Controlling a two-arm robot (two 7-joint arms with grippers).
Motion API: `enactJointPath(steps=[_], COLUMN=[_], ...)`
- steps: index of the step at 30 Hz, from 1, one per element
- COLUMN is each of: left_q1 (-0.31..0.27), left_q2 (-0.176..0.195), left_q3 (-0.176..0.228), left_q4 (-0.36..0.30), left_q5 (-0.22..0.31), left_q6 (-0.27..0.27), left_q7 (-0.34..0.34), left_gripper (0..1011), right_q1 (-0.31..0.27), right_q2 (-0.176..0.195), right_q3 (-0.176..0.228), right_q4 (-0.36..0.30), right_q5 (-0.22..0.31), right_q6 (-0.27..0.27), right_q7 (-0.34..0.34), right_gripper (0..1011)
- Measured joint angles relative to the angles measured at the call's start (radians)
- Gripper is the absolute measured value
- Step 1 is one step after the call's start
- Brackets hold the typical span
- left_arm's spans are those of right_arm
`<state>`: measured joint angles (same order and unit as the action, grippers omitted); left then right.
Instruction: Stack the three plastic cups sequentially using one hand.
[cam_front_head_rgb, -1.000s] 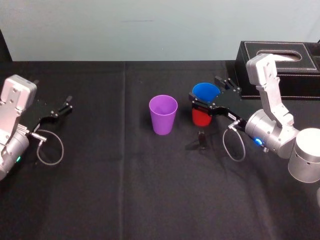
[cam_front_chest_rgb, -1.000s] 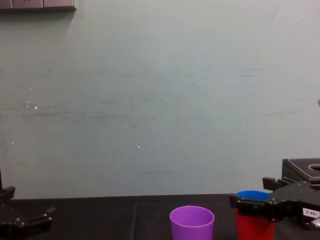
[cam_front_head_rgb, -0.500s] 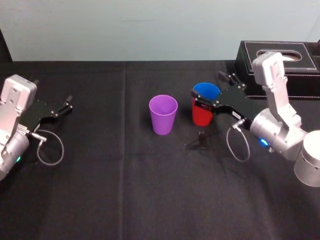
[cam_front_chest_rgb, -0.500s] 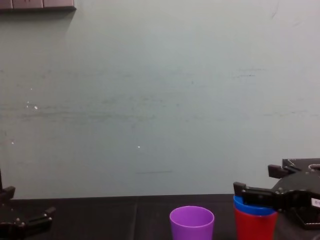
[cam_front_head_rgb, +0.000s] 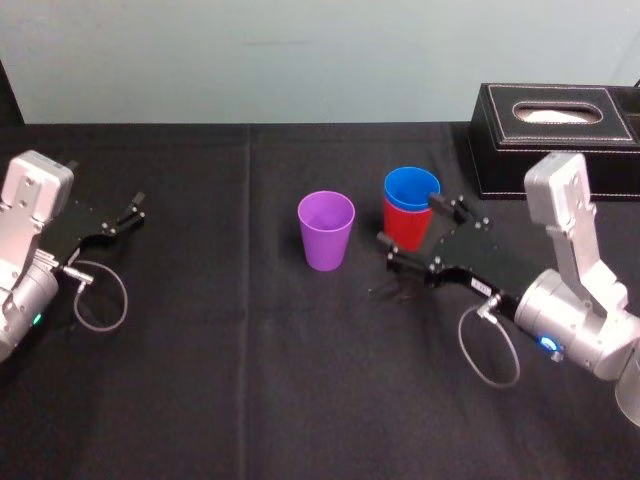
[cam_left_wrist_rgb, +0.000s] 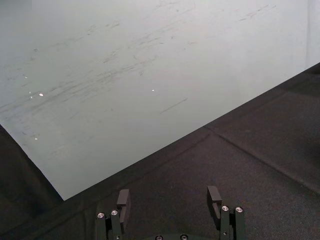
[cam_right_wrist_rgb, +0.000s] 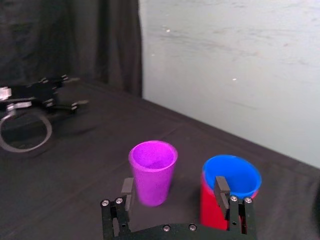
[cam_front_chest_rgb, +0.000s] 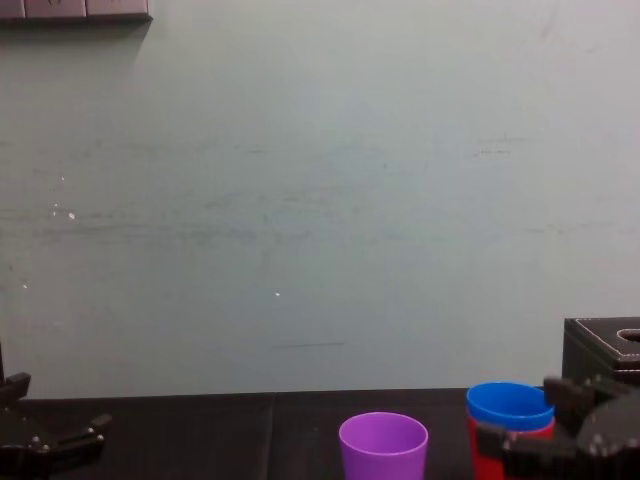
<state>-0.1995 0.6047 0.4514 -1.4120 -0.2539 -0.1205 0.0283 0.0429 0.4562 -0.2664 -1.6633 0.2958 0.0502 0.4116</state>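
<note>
I expect the purple cup (cam_front_chest_rgb: 384, 448) to go down about as deep as the blue cup when I lower it, because the blue cup shows only its rim (cam_front_chest_rgb: 508, 422) above the red cup.
The blue cup (cam_front_head_rgb: 411, 188) sits nested inside the red cup (cam_front_head_rgb: 404, 230) at the table's middle right, both upright. The purple cup (cam_front_head_rgb: 326, 230) stands alone just to their left. My right gripper (cam_front_head_rgb: 414, 234) is open and empty, just in front and to the right of the red-and-blue stack, apart from it. In the right wrist view the purple cup (cam_right_wrist_rgb: 152, 171) shows between its fingers (cam_right_wrist_rgb: 221, 187), and the blue cup (cam_right_wrist_rgb: 232, 175) in the red cup (cam_right_wrist_rgb: 212, 208) behind the right finger. My left gripper (cam_front_head_rgb: 128, 212) rests open at the far left.
A black stitched box (cam_front_head_rgb: 555, 135) stands at the back right on the black table (cam_front_head_rgb: 250, 380). A pale wall (cam_front_chest_rgb: 300, 200) rises behind the table. Loose cable loops hang by each wrist (cam_front_head_rgb: 488, 345).
My right gripper has drawn back from around the blue-in-red stack, toward me and to the right, still open. The stack stays standing. The left arm has not moved.
</note>
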Motion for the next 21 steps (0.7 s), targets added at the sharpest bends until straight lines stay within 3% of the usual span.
enactJointPath(steps=[9,21], left_q1=[0.0,0.0], left_q2=[0.0,0.0], left_q3=[0.0,0.0], left_q4=[0.0,0.0], left_q5=[0.0,0.0], left_q6=[0.0,0.0], left_q7=[0.0,0.0], left_gripper=[1005,1005], right_q1=[-0.049,-0.021], right_q2=[0.017,-0.048], right_q3=[-0.049,-0.098], right_q4=[-0.01,0.086], right_q5=[-0.018,-0.05], right_q6=[-0.036,-0.075], right_q7=[0.011,-0.01], right_gripper=[1000,1000])
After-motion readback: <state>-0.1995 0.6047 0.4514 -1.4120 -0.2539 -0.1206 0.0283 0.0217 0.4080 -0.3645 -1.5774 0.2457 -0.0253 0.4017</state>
